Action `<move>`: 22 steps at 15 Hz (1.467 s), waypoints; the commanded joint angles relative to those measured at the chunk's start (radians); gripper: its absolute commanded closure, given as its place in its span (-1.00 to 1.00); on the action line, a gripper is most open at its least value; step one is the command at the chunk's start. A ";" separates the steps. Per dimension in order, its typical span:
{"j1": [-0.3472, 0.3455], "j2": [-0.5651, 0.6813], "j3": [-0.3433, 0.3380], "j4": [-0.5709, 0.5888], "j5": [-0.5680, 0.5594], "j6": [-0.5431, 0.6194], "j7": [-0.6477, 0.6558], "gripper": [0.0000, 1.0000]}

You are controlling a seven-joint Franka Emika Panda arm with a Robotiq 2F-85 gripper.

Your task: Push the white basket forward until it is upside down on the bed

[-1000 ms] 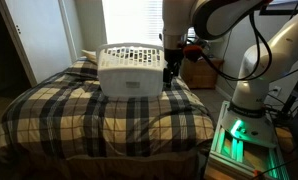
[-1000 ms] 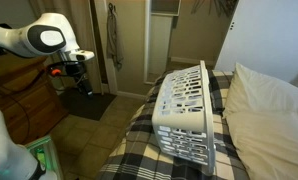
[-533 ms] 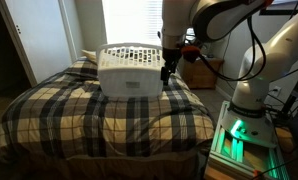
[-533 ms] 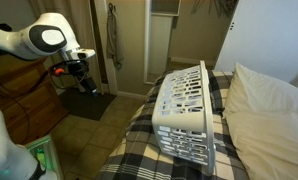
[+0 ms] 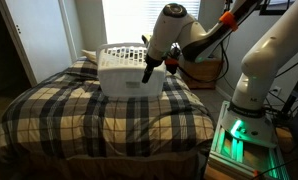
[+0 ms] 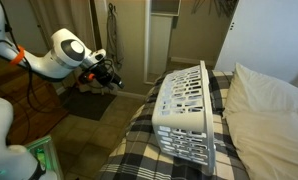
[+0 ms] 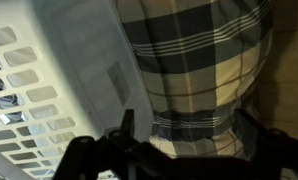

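I expect the white basket to tip over onto its open rim when I push it forward, because the white basket's solid base [image 5: 123, 82] faces the foot of the bed.
The white basket [image 5: 127, 68] rests on its side on the bed [image 5: 99, 118]. Its solid base faces the foot of the bed and its slotted wall faces up. It also shows in an exterior view [image 6: 184, 105], with the plaid blanket [image 6: 139, 152] under it. My gripper [image 5: 147, 73] hangs tilted beside the basket's base corner, just off the bed's edge. In an exterior view the gripper [image 6: 114, 78] is still apart from the basket. In the wrist view the gripper [image 7: 189, 138] is open and empty, with the basket [image 7: 49, 70] to the left and the blanket [image 7: 199, 55] ahead.
Pale pillows [image 6: 271, 110] lie behind the basket at the head of the bed. The robot's base with a green light [image 5: 234, 135] stands beside the bed. A wooden dresser [image 6: 19, 105] and a door [image 6: 159, 40] are near the arm.
The arm has swung and tilted toward the bed. The gripper has moved closer to the basket's base corner. The basket has not moved.
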 commanded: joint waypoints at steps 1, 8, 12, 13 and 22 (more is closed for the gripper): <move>-0.239 0.109 0.164 0.110 -0.274 0.020 0.139 -1.00; -0.462 0.375 0.366 0.274 -0.584 -0.235 0.319 -0.32; -0.472 0.562 0.352 0.360 -0.741 -0.378 0.371 0.28; -0.283 0.591 0.153 0.378 -0.761 -0.393 0.365 0.40; 0.040 0.543 -0.206 0.371 -0.660 -0.291 0.322 0.81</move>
